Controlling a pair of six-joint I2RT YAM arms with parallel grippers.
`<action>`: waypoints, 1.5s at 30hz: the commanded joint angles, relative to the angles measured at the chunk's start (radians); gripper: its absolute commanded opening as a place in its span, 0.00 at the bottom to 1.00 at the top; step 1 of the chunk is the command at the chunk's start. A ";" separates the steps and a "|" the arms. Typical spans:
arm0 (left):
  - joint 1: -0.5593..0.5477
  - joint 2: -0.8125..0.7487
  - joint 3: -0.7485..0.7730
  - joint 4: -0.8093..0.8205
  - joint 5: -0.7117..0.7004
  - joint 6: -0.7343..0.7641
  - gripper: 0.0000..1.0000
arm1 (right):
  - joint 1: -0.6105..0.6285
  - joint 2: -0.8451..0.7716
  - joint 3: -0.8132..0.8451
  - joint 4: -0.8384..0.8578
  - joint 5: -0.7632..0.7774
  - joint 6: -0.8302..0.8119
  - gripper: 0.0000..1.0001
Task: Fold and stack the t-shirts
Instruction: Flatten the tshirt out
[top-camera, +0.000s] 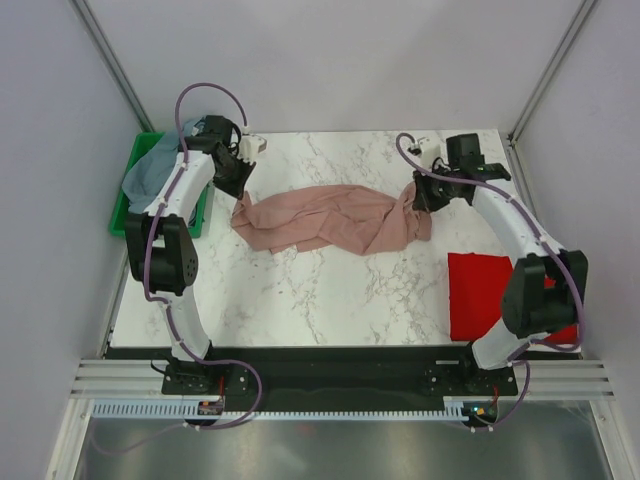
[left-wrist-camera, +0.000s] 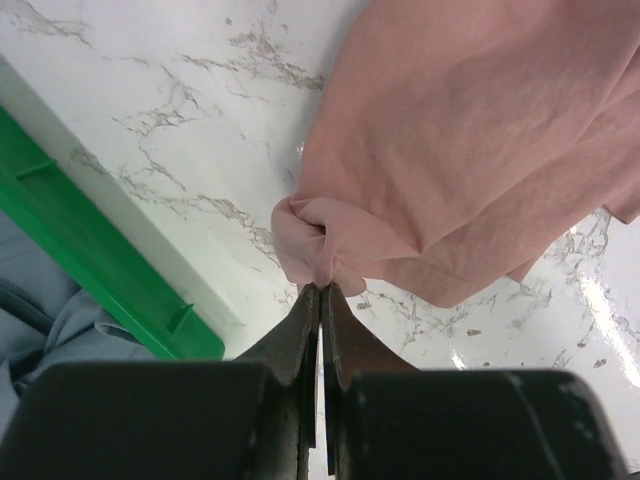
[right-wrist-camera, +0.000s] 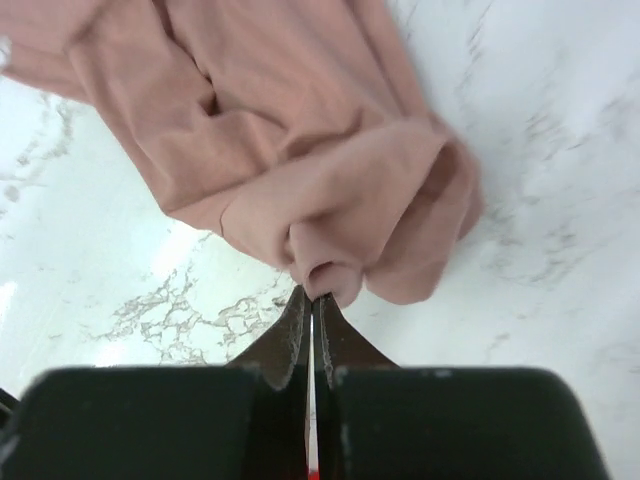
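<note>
Next, my left gripper opens up the dusty-pink t-shirt that lies crumpled across the middle of the table (top-camera: 335, 216) by lifting its pinched end (top-camera: 242, 214) high together with my right gripper.
A dusty-pink t-shirt (top-camera: 330, 220) lies crumpled across the middle of the marble table. My left gripper (top-camera: 240, 190) is shut on its left end; the left wrist view shows a fold of pink cloth (left-wrist-camera: 320, 250) pinched at my left gripper's (left-wrist-camera: 323, 290) tips. My right gripper (top-camera: 418, 198) is shut on the right end, where a pink fold (right-wrist-camera: 330, 265) is nipped at my right gripper's (right-wrist-camera: 313, 298) tips. A red t-shirt (top-camera: 490, 295) lies flat, folded, at the right front. A grey-blue t-shirt (top-camera: 150, 175) sits in the bin.
A green plastic bin (top-camera: 122, 210) stands on the table, in its back left corner; its rim (left-wrist-camera: 90, 265) shows in the left wrist view. White walls close in the back and sides. The arm bases sit on the rail at the near edge.
</note>
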 joint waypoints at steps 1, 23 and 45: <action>-0.003 -0.074 0.080 0.025 -0.014 0.009 0.04 | -0.008 -0.160 0.091 -0.053 0.018 -0.061 0.00; 0.013 -0.389 0.424 0.062 -0.057 0.016 0.02 | -0.077 -0.279 0.697 -0.078 0.097 0.070 0.00; 0.013 -0.505 0.042 0.166 0.014 0.013 0.03 | -0.077 -0.371 0.574 0.088 0.206 0.101 0.00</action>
